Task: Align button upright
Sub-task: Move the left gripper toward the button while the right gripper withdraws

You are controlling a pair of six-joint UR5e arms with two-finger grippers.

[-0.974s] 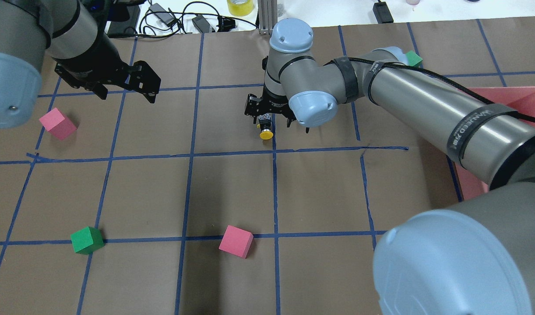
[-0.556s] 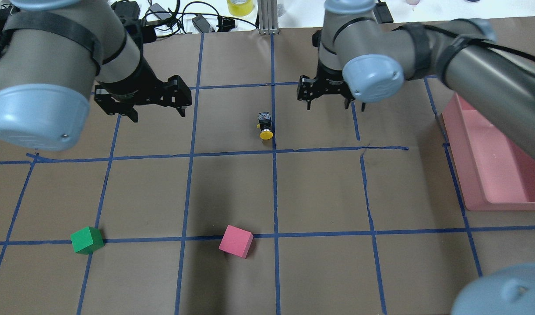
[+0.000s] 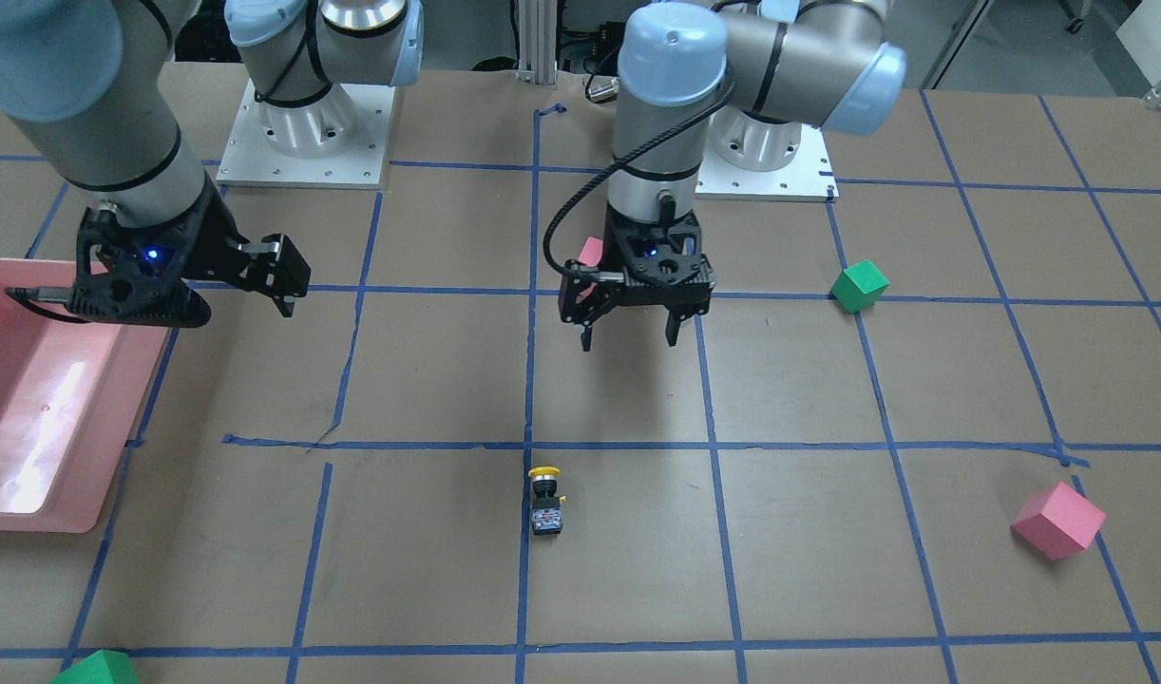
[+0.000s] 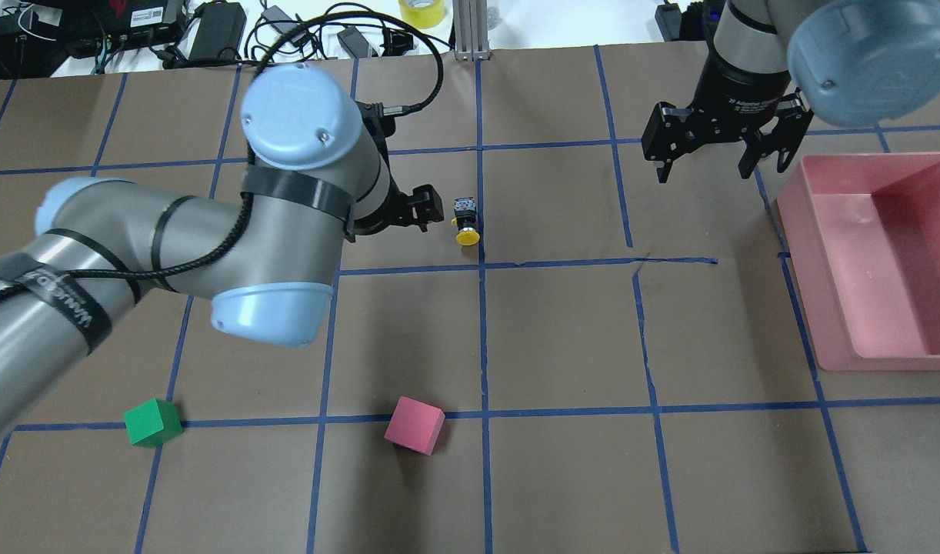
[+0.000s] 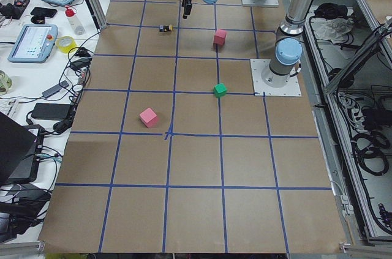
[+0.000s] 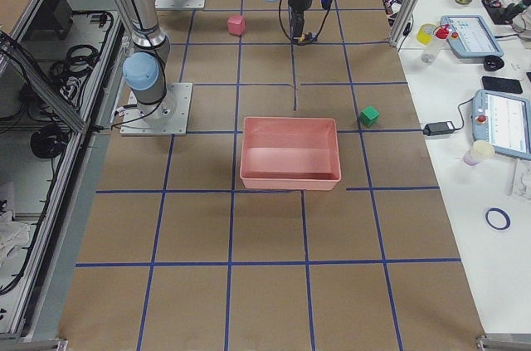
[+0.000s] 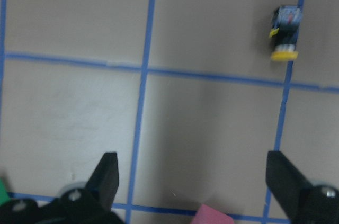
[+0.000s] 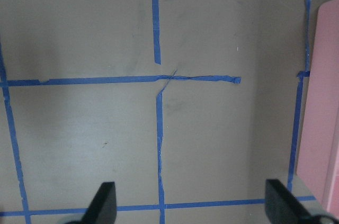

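Observation:
The button (image 3: 545,500) will stand by itself on the contact block (image 3: 547,522) when the robot turns the yellow cap up, because the block is broad and ends square.
The button (image 4: 465,222) lies on its side on the brown table, yellow cap toward the robot and contact block away. It also shows in the front view (image 3: 544,500) and at the top right of the left wrist view (image 7: 285,32). My left gripper (image 3: 628,339) is open and empty. It hangs above the table a little to the robot's side of the button and is apart from it. In the overhead view the wrist partly hides the gripper, but not the button. My right gripper (image 4: 704,173) is open and empty, far to the right near the pink bin.
A pink bin (image 4: 862,355) stands at the right edge. A pink cube (image 4: 415,425) and a green cube (image 4: 153,422) sit near the robot. Another pink cube (image 3: 1058,519) and another green cube (image 3: 859,286) (image 3: 96,670) lie further out.
My right gripper has risen from above the button and drawn away right toward the bin. My left arm has swung right, close to the button. The button has stayed on its side.

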